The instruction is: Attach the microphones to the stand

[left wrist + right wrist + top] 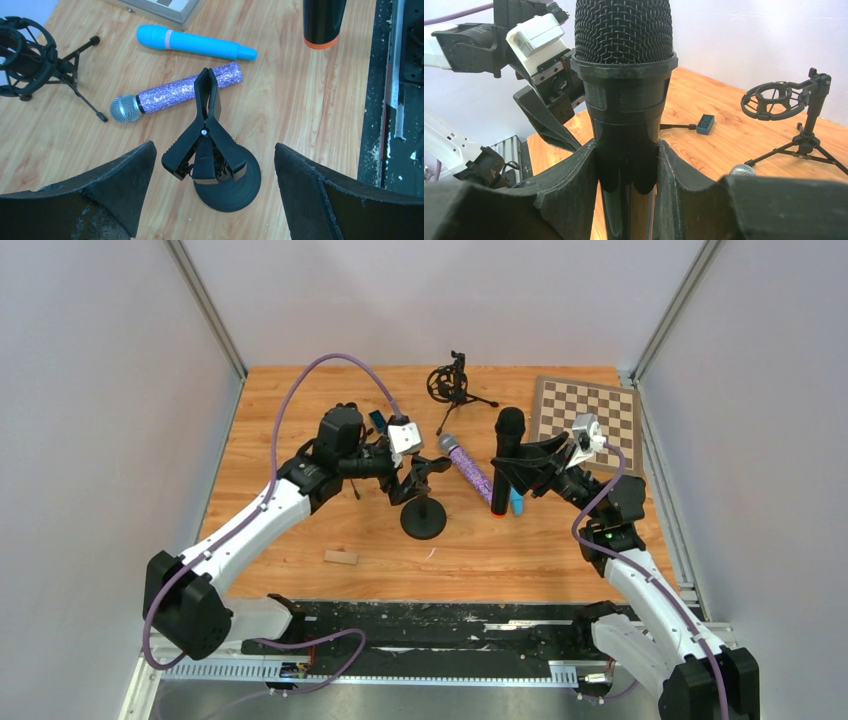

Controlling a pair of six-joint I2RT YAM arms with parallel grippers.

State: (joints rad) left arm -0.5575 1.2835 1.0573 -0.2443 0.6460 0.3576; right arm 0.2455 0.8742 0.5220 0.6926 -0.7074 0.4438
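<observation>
The clip's jaws [207,92] are shut, so the robot's left gripper should squeeze both of the clip's handles [234,159] and hold the clip open before the right gripper brings in the black microphone.
The stand is a round black base [235,192] with a black spring clip [205,135] on top; it sits mid-table [424,515]. My left gripper [215,150] hovers over it, open wide, with the clip's handles between the fingers and touching neither. The black microphone [624,75] stands upright above the table with my right gripper [626,150] shut on its body; its orange end [321,25] points down. The purple glitter microphone [185,91] lies on the wood just beyond the clip's tip. The light blue microphone [195,43] lies to the right of it, mostly hidden in the top view.
A small tripod with a shock mount [455,385] stands at the back. A chessboard [585,410] lies at the back right, a small wooden block [340,557] at the near left, and a small blue box [705,123] near the tripod. A black rail [450,625] runs along the near edge.
</observation>
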